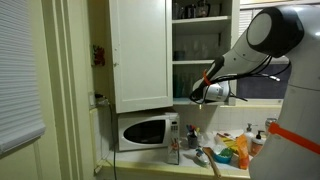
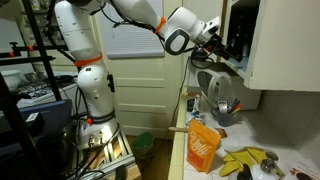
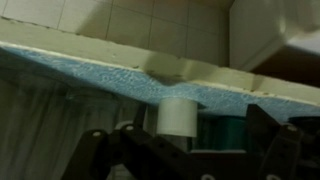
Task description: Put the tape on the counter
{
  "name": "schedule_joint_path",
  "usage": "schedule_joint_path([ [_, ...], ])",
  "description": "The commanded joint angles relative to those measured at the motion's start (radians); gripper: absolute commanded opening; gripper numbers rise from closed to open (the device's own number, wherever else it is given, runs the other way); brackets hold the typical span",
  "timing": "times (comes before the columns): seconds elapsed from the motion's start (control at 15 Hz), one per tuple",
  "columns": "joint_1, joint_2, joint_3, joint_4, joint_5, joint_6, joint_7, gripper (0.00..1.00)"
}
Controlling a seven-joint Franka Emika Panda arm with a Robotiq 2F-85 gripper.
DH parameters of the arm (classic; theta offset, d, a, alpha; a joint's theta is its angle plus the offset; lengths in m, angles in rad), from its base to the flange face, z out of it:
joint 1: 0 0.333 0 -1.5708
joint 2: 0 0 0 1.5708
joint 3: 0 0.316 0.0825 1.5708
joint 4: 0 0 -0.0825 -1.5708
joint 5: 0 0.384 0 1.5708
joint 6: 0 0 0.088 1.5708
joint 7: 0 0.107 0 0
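I should level my gripper with the shelf before reaching around the tape (image 3: 178, 118), as the gripper sits crooked to the shelf edge (image 3: 170, 64), its fingers short of the tape.
A white roll of tape (image 3: 177, 117) shows in the wrist view against a shelf with a blue speckled liner (image 3: 90, 72), next to a dark green object (image 3: 226, 130). My gripper (image 3: 190, 152) is open, with its dark fingers wide on either side of the roll and not touching it. In both exterior views the gripper (image 1: 198, 93) (image 2: 214, 36) reaches into the open upper cupboard. The tape is hidden there. The pale counter (image 1: 150, 161) (image 2: 292, 128) lies well below the gripper.
A white microwave (image 1: 145, 131) stands on the counter under the open cupboard door (image 1: 140, 50). An orange bag (image 2: 203, 147), rubber gloves (image 2: 246, 160), a wooden spoon and bottles and packets (image 1: 232, 150) crowd the counter. A metal cart (image 2: 40, 100) stands beside the arm's base.
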Motion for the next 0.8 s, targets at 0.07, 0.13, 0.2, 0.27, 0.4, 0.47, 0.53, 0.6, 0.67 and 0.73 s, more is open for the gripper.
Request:
schedule_joint_path([
  [0.07,-0.132,0.065,0.107,0.024,0.074,0.108,0.114,1.00],
  [0.13,-0.144,0.075,0.130,0.018,0.096,0.143,0.124,1.00],
  [0.2,-0.148,0.083,0.149,0.012,0.122,0.184,0.129,1.00],
  [0.27,-0.148,0.090,0.166,0.010,0.154,0.216,0.124,1.00],
  [0.4,-0.135,0.113,0.196,0.013,0.229,0.293,0.097,1.00],
  [0.47,-0.129,0.127,0.210,0.022,0.271,0.326,0.085,1.00],
  [0.53,-0.124,0.141,0.223,0.031,0.315,0.355,0.068,1.00],
  [0.6,-0.120,0.156,0.235,0.041,0.359,0.379,0.047,1.00],
  [0.67,-0.117,0.173,0.245,0.055,0.410,0.396,0.018,1.00],
  [0.73,-0.115,0.189,0.253,0.070,0.476,0.408,-0.033,1.00],
])
